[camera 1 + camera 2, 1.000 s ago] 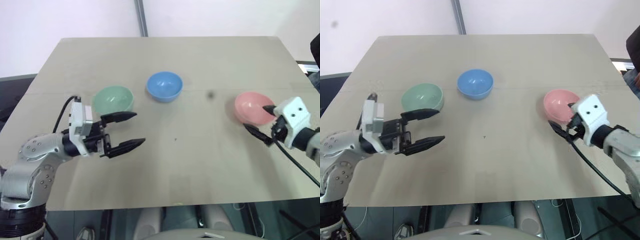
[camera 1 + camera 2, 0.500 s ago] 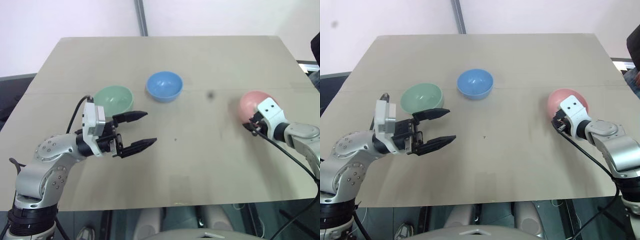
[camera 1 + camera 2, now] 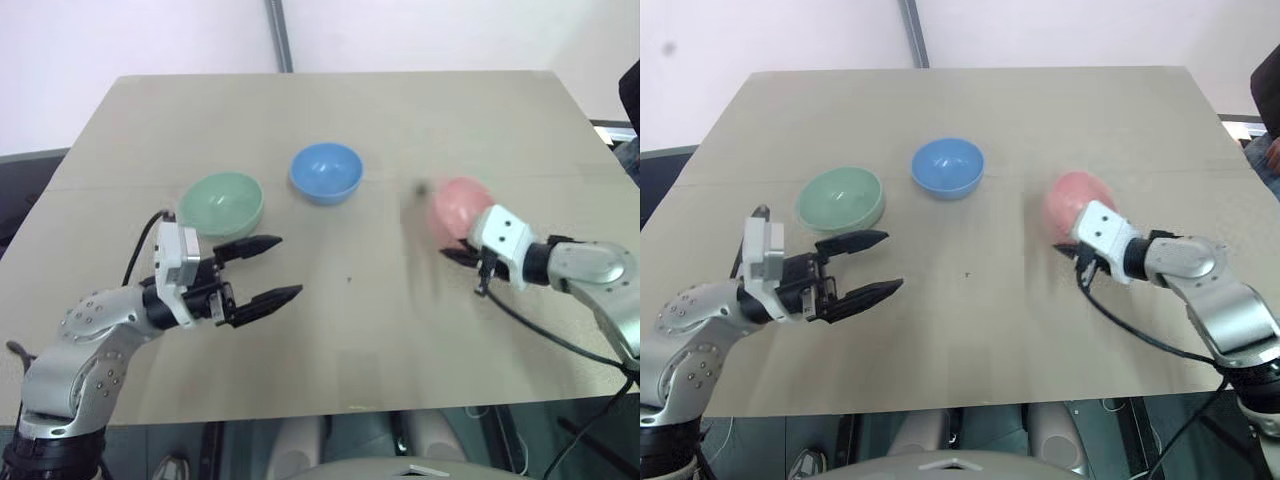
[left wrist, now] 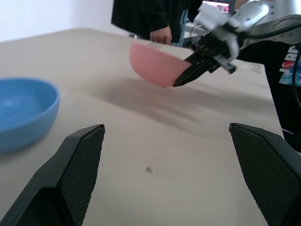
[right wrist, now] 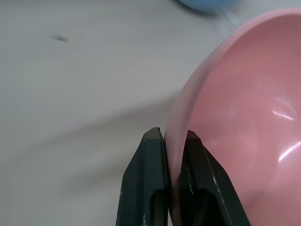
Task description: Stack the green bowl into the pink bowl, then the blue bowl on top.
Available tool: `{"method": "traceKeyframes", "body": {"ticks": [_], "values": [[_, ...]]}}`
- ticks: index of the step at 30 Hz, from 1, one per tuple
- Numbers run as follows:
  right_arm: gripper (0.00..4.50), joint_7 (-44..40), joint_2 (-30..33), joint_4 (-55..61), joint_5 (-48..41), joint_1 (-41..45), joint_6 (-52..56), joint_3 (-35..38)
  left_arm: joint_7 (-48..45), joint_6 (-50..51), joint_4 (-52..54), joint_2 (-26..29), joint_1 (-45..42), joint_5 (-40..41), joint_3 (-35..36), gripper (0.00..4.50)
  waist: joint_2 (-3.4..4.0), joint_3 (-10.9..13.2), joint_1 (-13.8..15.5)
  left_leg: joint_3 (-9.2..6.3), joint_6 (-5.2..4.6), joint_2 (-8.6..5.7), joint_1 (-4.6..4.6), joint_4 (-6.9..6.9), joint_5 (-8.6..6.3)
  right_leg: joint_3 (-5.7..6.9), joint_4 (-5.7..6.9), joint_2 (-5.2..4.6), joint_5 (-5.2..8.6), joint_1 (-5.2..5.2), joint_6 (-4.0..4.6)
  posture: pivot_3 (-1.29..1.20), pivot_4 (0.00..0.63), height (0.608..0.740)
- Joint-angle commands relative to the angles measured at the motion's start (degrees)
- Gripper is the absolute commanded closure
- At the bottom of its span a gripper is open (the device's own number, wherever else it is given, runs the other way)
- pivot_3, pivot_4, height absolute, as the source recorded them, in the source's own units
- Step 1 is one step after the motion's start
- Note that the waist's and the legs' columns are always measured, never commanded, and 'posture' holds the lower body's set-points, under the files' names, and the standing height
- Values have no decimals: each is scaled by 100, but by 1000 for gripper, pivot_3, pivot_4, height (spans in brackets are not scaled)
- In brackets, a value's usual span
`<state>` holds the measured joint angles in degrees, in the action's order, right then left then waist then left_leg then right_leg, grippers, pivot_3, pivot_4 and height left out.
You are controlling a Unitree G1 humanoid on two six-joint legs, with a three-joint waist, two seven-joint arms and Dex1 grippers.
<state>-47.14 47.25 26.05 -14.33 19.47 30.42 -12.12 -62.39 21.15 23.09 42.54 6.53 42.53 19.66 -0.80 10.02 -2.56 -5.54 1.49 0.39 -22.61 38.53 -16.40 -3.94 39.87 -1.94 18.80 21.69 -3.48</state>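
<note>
The pink bowl (image 3: 461,204) is hanging at a tilt, a long way from the green bowl. My right gripper should put the pink bowl down level at the table's middle (image 3: 352,262) before stacking the green bowl.
My right gripper (image 3: 462,252) is shut on the rim of the pink bowl (image 3: 457,207), which hangs tilted just above the table at the right; the right wrist view shows both fingers (image 5: 155,188) pinching the pink bowl's rim (image 5: 225,108). The green bowl (image 3: 221,201) sits on the table at the left. The blue bowl (image 3: 326,172) rests behind the table's middle. My left gripper (image 3: 270,268) stands open just in front of the green bowl, apart from it, nothing between its fingers. The left wrist view shows the blue bowl (image 4: 23,110) and the held pink bowl (image 4: 155,63).
The beige table (image 3: 350,330) has free room across its middle and front. A person in dark clothes (image 4: 155,19) stands beyond the table's right edge. A metal pole (image 3: 281,35) rises behind the far edge.
My right gripper has shut on the pink bowl's rim and carried it left toward the table's middle, tilting it. My left gripper has dropped back a little, still open.
</note>
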Motion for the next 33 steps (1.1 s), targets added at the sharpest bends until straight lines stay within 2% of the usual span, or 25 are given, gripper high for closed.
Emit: {"method": "traceKeyframes", "body": {"ticks": [1, 5, 9, 18, 26, 28, 29, 33], "values": [[4489, -188, -519, 309, 303, 439, -378, -768, -673, -329, -166, 182, 365, 81, 436, 0, -1, 1, -14, -1, 0, 1, 0, 0, 0, 1, 1, 2, 0, 0, 0, 0, 150, 740], [4489, -417, -838, -87, 899, 861, -883, -1399, -1002, -515, -390, 188, 658, 41, 641, 0, 1, 2, 53, -11, 1, -3, -1, 1, 0, 11, 0, -8, 0, -1, 0, 0, 150, 740], [4489, -571, -1173, -488, 1119, 1256, -1075, -1621, -1050, -625, -361, 122, 774, 9, 665, 0, -2, 2, 48, -18, 3, -7, -5, 3, 1, 18, -4, -14, 0, -4, 0, 0, 150, 740], [4489, -1089, -789, -554, 1591, 1101, -1618, -1671, -908, -673, -192, 53, 893, 65, 721, 0, -1, 2, 23, -21, 2, -4, -5, 1, 1, 18, -2, -11, 0, -1, 1, 0, 150, 740], [4489, -1331, -1091, -609, 1767, 1110, -1472, -1919, -785, -646, -233, 49, 757, 51, 633, 0, -1, 2, 10, -21, 1, -2, -2, 1, 0, 18, 2, -6, 0, -1, 1, 0, 150, 740], [3620, -1350, -1168, -692, 1783, 1109, -1440, -1905, -818, -670, -256, 44, 737, 34, 614, 0, -2, 1, 11, -20, 2, -3, -2, 1, 1, 18, 1, -8, 0, -2, 1, 0, 150, 740], [3353, -1354, -1209, -708, 1767, 1100, -1403, -1876, -823, -671, -262, 39, 731, 37, 616, 0, -2, 1, 11, -20, 2, -3, -2, 1, 1, 18, 0, -8, 0, -2, 1, 0, 150, 740], [1406, -1253, -1294, -601, 1736, 1014, -1366, -1689, -780, -621, -294, 11, 669, 87, 616, 0, -2, 1, 12, -21, 2, -4, -2, 1, 1, 18, 0, -9, 0, -1, 1, 0, 150, 740]]}}
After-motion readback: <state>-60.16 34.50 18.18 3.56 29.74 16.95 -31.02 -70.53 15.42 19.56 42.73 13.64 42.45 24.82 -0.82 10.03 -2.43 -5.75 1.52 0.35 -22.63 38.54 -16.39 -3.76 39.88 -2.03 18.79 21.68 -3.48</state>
